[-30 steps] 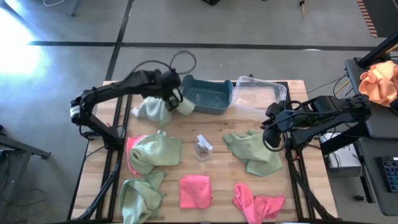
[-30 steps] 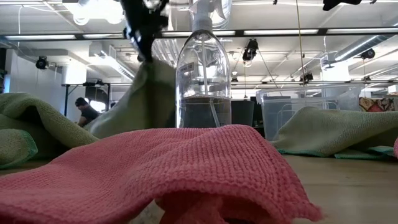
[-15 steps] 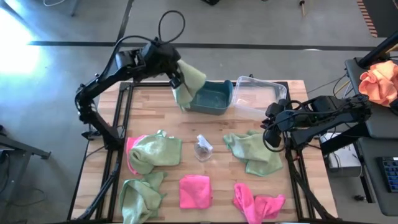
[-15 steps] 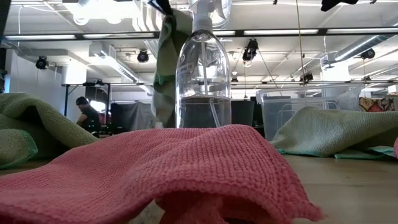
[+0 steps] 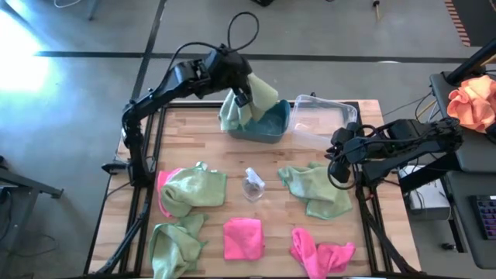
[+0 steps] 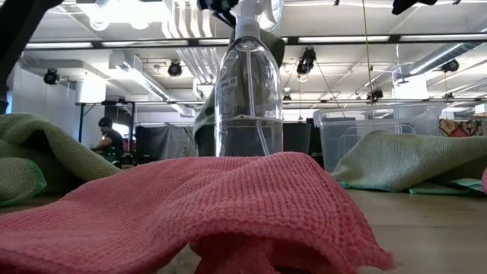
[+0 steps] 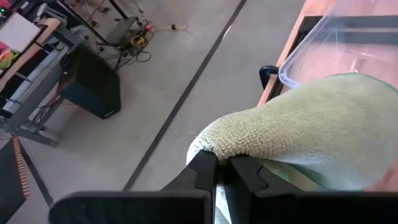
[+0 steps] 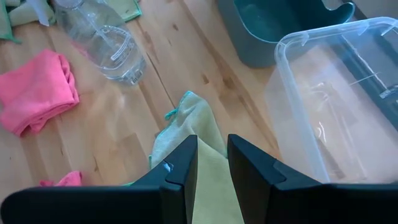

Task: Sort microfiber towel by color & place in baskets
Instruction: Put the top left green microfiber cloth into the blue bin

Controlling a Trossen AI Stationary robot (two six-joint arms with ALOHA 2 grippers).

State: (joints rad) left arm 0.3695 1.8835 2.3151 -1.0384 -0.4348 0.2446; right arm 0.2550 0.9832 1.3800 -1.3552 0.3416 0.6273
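Observation:
The green towel's lower end (image 5: 230,119) dangles outside the teal basket's end, so my left gripper needs to move the towel back over the basket's opening (image 5: 273,122) before letting go.
My left gripper (image 5: 245,91) is shut on a light green microfiber towel (image 5: 249,105) above the left end of the dark teal basket (image 5: 270,124). The clear basket (image 5: 324,116) stands to the teal one's right. Over the right side of the table my right gripper (image 5: 335,167) hovers open above a green towel (image 5: 318,190) that lies crumpled on the wood. Further towels on the table: a green one over a pink one (image 5: 192,188), another green (image 5: 174,244), and two pink (image 5: 242,236) (image 5: 322,254). My left gripper pinches a bunched fold of the green towel (image 7: 231,149) between its two shut fingers (image 7: 205,171). They slant downward, coming from the table's left. The towel bulges past the fingertips and hangs slack below them, its lower end (image 5: 229,118) by the teal basket's left wall.
A clear spray bottle (image 5: 252,184) stands at the table's middle and fills the low view (image 6: 247,91) behind a pink towel (image 6: 213,205). An orange cloth bundle (image 5: 473,101) sits off the table at the right. Bare wood lies between the baskets and the towels.
My left gripper has risen and gone toward the table's right and far edge, tipping up as it went. It carries the green towel from the tabletop left of the teal basket to above that basket's left end. The towel is now lifted clear of the table.

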